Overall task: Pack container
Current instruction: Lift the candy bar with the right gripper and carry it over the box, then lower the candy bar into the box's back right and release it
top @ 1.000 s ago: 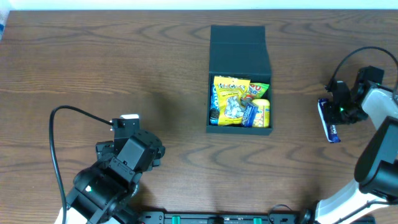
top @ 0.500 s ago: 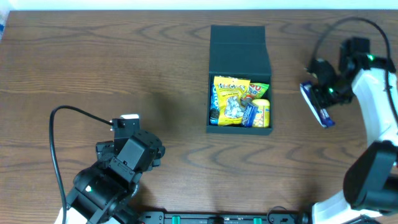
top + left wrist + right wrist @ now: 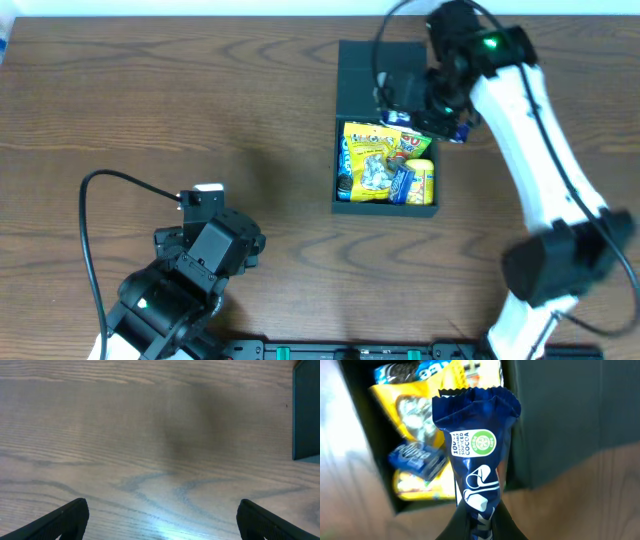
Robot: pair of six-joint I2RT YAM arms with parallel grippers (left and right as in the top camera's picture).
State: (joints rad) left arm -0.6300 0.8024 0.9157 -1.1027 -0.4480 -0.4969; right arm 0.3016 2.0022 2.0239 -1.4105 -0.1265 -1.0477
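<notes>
The dark blue snack packet (image 3: 398, 118) lies along the container's flap-side (image 3: 359, 121), so my right gripper keeps moving it in and down until it is inside.
The dark teal-black container (image 3: 347, 205) stands open mid-table with its flap lid (image 3: 385, 80) folded back; yellow, blue and green snack packets (image 3: 372, 165) lie inside. It also shows in the right wrist view (image 3: 555, 420) and at the right edge of the left wrist view (image 3: 306, 415). My right gripper (image 3: 432, 118) hovers over the container's far right part, shut on a dark blue snack packet (image 3: 477, 455). My left gripper (image 3: 160, 520) is open and empty over bare table at the near left.
The wooden table (image 3: 200, 120) is bare around the container. The left arm and its black cable (image 3: 95, 200) sit at the near left. The right arm (image 3: 530, 140) reaches across the right side of the table.
My right gripper has carried the dark blue packet from the table's right side leftwards to above the container. The left arm has not moved.
</notes>
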